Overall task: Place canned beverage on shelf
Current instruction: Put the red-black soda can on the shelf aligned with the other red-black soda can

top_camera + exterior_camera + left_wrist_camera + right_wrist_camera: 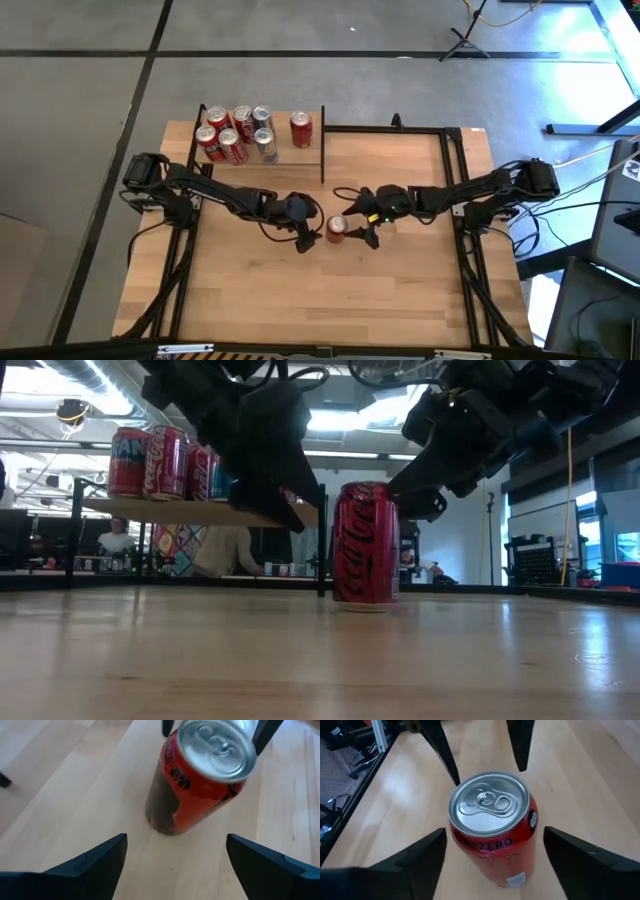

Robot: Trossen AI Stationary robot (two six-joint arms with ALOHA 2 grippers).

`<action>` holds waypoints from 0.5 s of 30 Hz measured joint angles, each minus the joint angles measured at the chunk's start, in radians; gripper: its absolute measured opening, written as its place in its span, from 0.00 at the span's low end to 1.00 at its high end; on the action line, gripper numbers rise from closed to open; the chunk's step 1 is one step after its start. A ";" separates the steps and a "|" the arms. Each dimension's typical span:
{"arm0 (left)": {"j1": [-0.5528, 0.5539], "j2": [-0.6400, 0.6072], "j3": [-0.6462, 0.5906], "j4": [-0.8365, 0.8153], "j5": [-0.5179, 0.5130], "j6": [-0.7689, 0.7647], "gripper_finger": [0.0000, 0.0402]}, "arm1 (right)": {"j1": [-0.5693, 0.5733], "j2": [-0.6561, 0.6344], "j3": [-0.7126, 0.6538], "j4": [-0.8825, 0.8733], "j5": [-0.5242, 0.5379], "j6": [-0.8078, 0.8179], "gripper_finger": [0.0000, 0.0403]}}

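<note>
Next, my right gripper closes around the Coca-Cola Zero can [337, 225] and carries it to the shelf's empty part [302, 154], because the can stands beyond my left gripper's fingers.
A red Coca-Cola Zero can [336, 228] stands upright on its base on the wooden tabletop near the middle; it also shows in the low view [365, 545]. My left gripper [311, 237] is open just left of it, and the can [200, 775] lies beyond its fingertips. My right gripper [361, 232] is open just right of it, with one finger on either side of the can [492, 830], without touching. The shelf [285, 157], a light-wood board on black posts, stands at the far left and holds several cans [235, 135].
The shelf board's right part, beside a lone red can [301, 129], is bare. A black metal frame [400, 128] runs along the table's far right. In the low view the shelf [190, 512] stands raised above the table, and a person [225, 550] is behind it.
</note>
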 joint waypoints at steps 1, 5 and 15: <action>0.000 0.000 0.000 0.006 -0.001 0.009 0.84 | 0.001 0.000 0.000 0.001 0.000 -0.006 0.82; 0.001 0.012 0.000 0.043 -0.001 0.015 0.84 | 0.000 0.000 0.000 0.002 0.000 -0.012 0.96; 0.004 0.092 -0.001 0.148 -0.004 0.039 0.84 | 0.031 0.027 0.000 0.088 0.045 -0.063 0.88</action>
